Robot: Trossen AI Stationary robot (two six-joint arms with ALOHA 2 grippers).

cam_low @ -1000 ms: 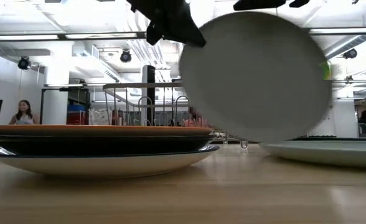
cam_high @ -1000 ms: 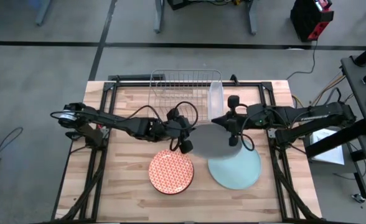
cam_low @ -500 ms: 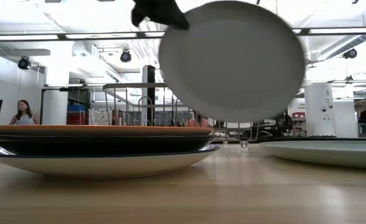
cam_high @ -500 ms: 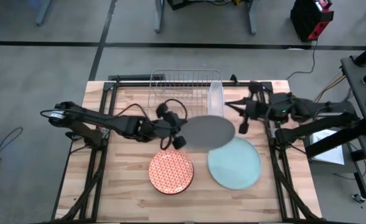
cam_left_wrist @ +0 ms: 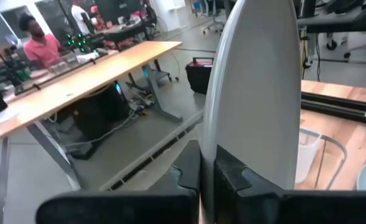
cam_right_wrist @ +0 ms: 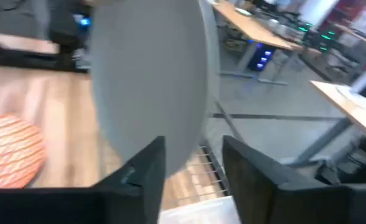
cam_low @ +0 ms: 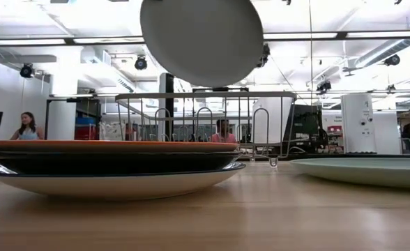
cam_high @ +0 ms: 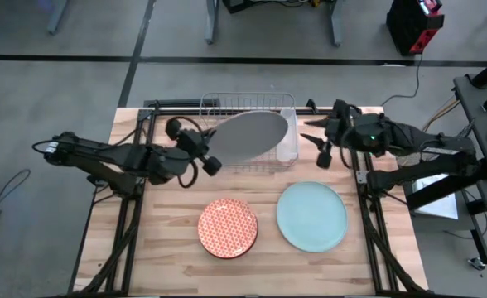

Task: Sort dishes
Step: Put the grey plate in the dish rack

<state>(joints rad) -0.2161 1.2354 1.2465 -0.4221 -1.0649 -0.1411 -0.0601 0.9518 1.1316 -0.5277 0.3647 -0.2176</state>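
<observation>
The grey plate is in the left gripper, slanting broad across the rack, so the robot's right gripper needs to grasp its free edge (cam_high: pixel 283 126) and let the plate down upright into the rack.
A large grey plate (cam_high: pixel 250 135) hangs in the air over the wire rack (cam_high: pixel 227 108) at the table's far side, and my left gripper (cam_high: pixel 211 152) is shut on its left edge. In the low view the grey plate (cam_low: pixel 201 38) is high above the rack (cam_low: pixel 205 122). My right gripper (cam_high: pixel 322 151) stands open to the right of the plate, apart from it. An orange-and-white patterned plate (cam_high: pixel 228 228) and a pale blue plate (cam_high: pixel 311 216) lie flat on the table near the front. The low view shows the orange plate (cam_low: pixel 114 146) on top of a stack of plates. My left gripper pinches the grey plate's rim (cam_left_wrist: pixel 209 152) between its two fingers (cam_left_wrist: pixel 236 180), one on each face. The fingers reach in about level from the table's left side. The plate is lifted clear above the rack and tilted well up toward its edge.
A clear plastic tub (cam_high: pixel 287 136) stands against the rack's right side, between the grey plate and my right gripper. Bare wood lies to the left of the orange plate. People sit at desks in the room beyond the table.
My right gripper has let go of the grey plate and drawn back toward the table's far right. My left gripper has carried the plate up and toward the far left, from above the pale blue plate to above the rack, tipping it more upright.
</observation>
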